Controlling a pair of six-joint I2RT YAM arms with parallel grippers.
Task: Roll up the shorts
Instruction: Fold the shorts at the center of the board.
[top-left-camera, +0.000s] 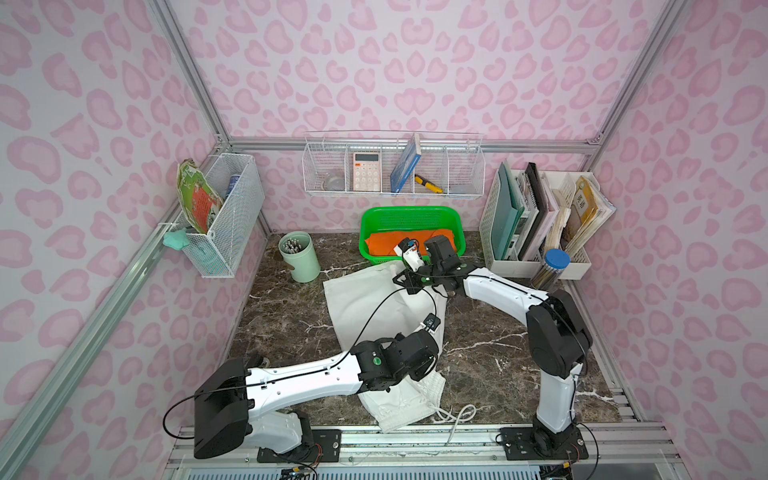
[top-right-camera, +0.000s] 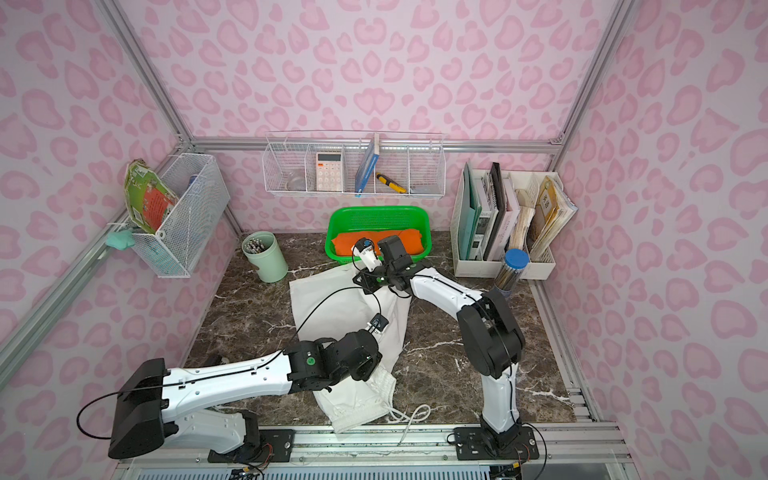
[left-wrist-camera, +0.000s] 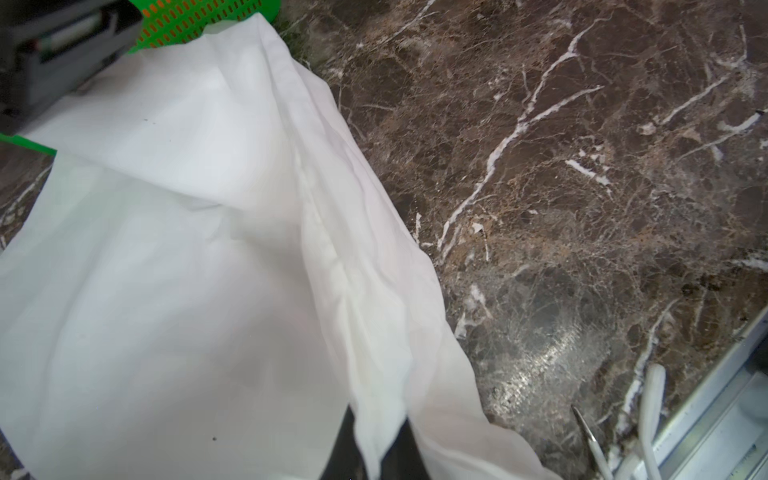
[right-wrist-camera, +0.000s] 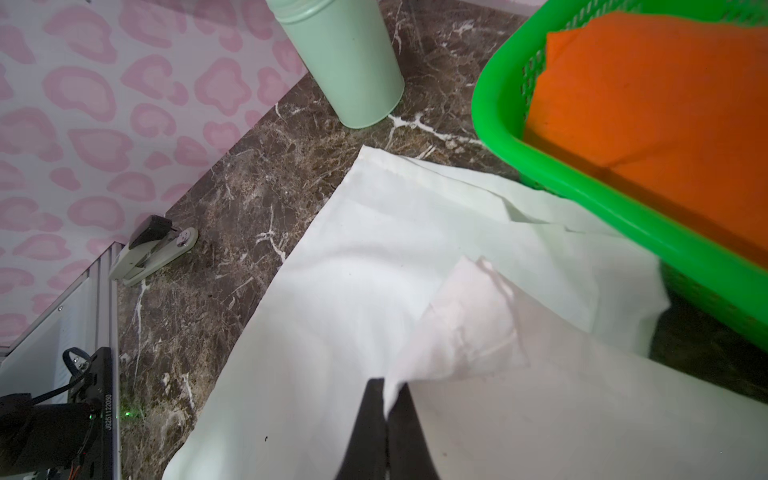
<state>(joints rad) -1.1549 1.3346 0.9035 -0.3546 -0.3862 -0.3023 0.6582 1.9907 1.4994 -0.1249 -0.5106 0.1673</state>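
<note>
The shorts are bunched in a fold (left-wrist-camera: 344, 296) at the robot's left gripper, so both of the robot's grippers should pull the cloth toward the blue-lidded jar (top-left-camera: 550, 270) and spread it flat before rolling.
The white shorts (top-left-camera: 365, 307) (top-right-camera: 332, 307) lie lengthwise down the middle of the marble table. Their gathered waistband (top-left-camera: 399, 415) is at the near edge, and the drawstring (top-left-camera: 461, 415) trails to its right. My left gripper (left-wrist-camera: 380, 432) is shut on a ridge of the shorts' fabric near the waistband end; in a top view the left gripper (top-left-camera: 424, 365) sits low over the cloth. My right gripper (right-wrist-camera: 388, 399) is shut on a lifted fold of a leg at the far end, just in front of the green basket (right-wrist-camera: 498, 124). The right gripper (top-left-camera: 409, 282) shows in a top view.
The green basket (top-left-camera: 411, 214) at the back holds an orange cloth (top-left-camera: 382, 245). A mint cup (top-left-camera: 299, 257) of pens stands at back left, and a stapler (right-wrist-camera: 153, 249) lies by the left wall. A file organiser (top-left-camera: 536, 216) and a blue-lidded jar (top-left-camera: 555, 262) stand at back right.
</note>
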